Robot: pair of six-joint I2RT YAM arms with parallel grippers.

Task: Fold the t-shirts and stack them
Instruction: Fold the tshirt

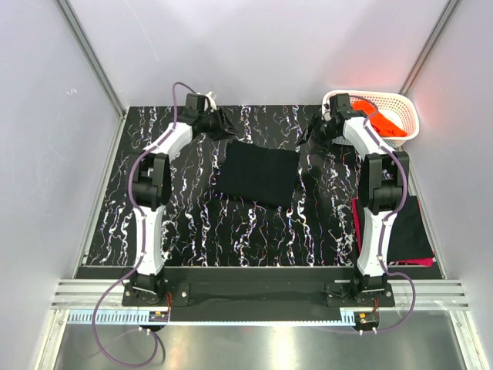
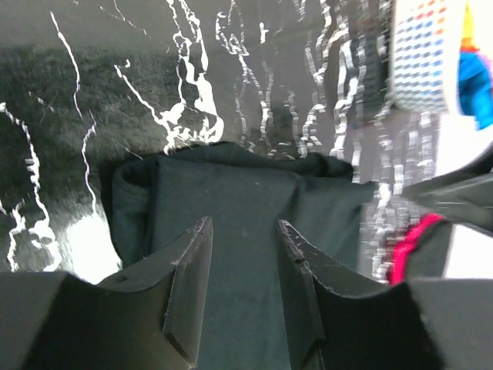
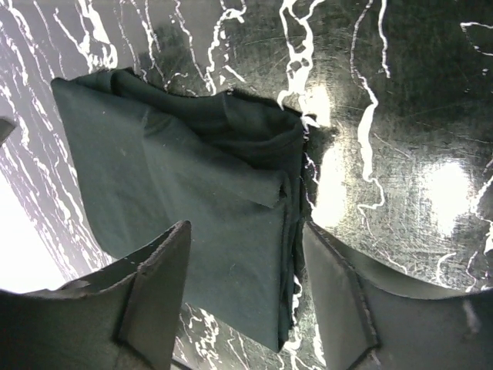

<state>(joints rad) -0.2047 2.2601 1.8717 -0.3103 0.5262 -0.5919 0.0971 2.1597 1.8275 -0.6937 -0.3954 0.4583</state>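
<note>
The middle black t-shirt's far edge (image 1: 264, 148) is rumpled and crooked. Next, my left gripper pinches the t-shirt's far corner (image 1: 233, 144) and, together with my right gripper, pulls the t-shirt's edge straight.
A folded black t-shirt (image 1: 256, 173) lies flat in the middle of the marbled table. My left gripper (image 1: 223, 123) hovers over its far left corner, jaws open, with cloth (image 2: 246, 193) showing below the gap and nothing pinched (image 2: 245, 231). Over the far right corner hangs my right gripper (image 1: 316, 132), also open; its fingers straddle the layered edge of the shirt (image 3: 192, 177) without holding it (image 3: 246, 231). An orange t-shirt (image 1: 385, 122) sits in the basket. A folded black t-shirt (image 1: 404, 227) rests on a magenta one (image 1: 420, 260) at the right.
The white lattice basket (image 1: 408, 116) stands at the far right corner, close behind my right arm; in the left wrist view its wall (image 2: 420, 54) shows with blue cloth (image 2: 476, 81) inside. Grey walls enclose the table (image 1: 185, 223) on three sides.
</note>
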